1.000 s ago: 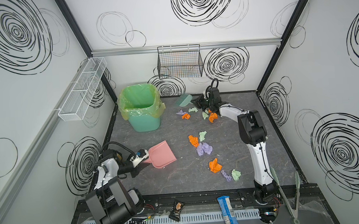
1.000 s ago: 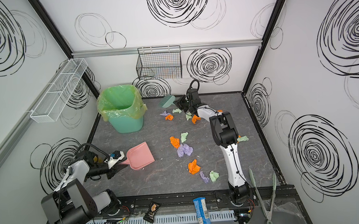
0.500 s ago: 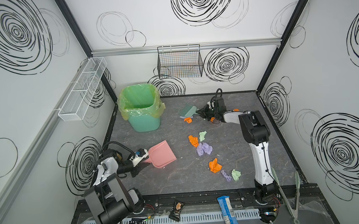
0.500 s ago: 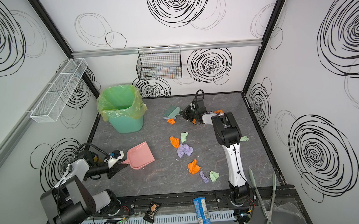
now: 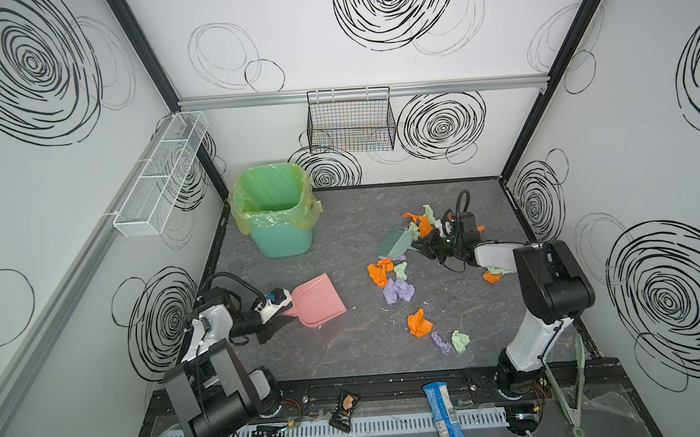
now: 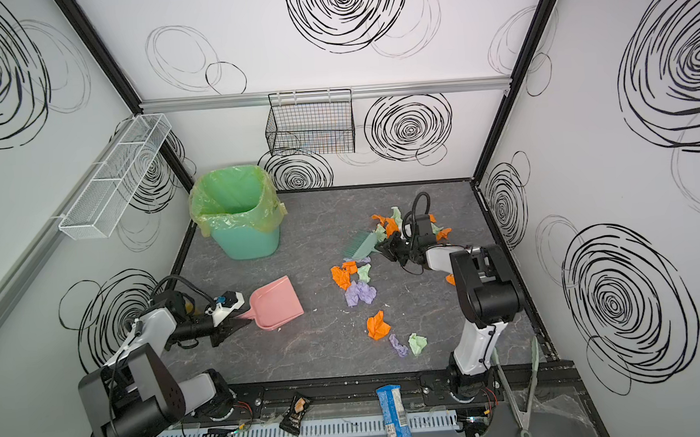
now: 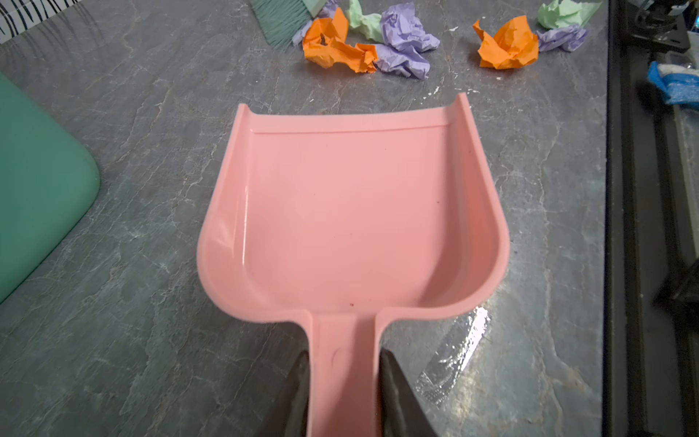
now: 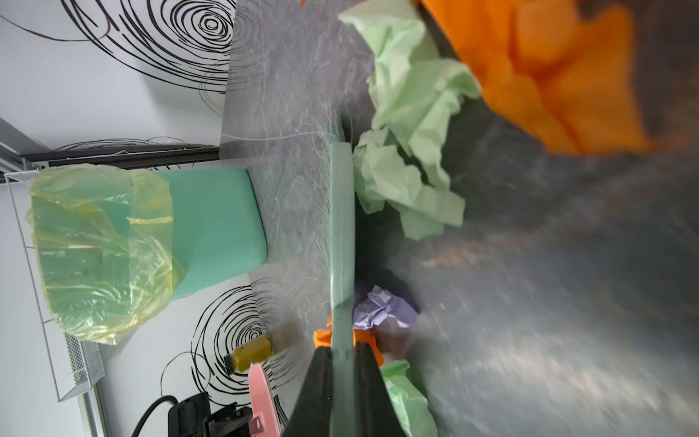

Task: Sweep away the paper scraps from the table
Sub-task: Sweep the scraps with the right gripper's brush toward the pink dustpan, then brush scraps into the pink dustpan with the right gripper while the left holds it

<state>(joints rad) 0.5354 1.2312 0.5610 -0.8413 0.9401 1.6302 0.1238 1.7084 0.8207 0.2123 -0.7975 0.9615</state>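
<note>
The green brush (image 5: pixel 395 243) is on the dustpan's side of the back scrap heap. My right gripper should move the brush behind the heap (image 6: pixel 405 194) and sweep towards the dustpan.
Orange, pale green and lavender paper scraps lie on the dark grey table (image 5: pixel 348 353): a pile (image 5: pixel 391 279) in the middle, a bunch (image 5: pixel 421 219) at the back, and three (image 5: pixel 419 323) nearer the front. My right gripper (image 5: pixel 418 246) (image 8: pixel 343 352) is shut on the handle of a green brush (image 5: pixel 393 244) (image 8: pixel 342 227), whose bristles sit between the back bunch and the middle pile. My left gripper (image 5: pixel 281 315) (image 7: pixel 344 363) is shut on the handle of an empty pink dustpan (image 5: pixel 318 298) (image 7: pixel 351 212), which rests on the table, mouth towards the scraps.
A green bin (image 5: pixel 275 215) with a yellow liner stands at the back left. A wire basket (image 5: pixel 351 123) hangs on the back wall and a white mesh shelf (image 5: pixel 162 172) on the left wall. A blue snack wrapper (image 5: pixel 443 413), a dark packet (image 5: pixel 343 411) and tongs (image 5: pixel 566 381) lie on the front ledge.
The right gripper has drawn the brush from the back of the table towards the middle pile, shifting some of the back scraps with it. The left arm and dustpan have not moved.
</note>
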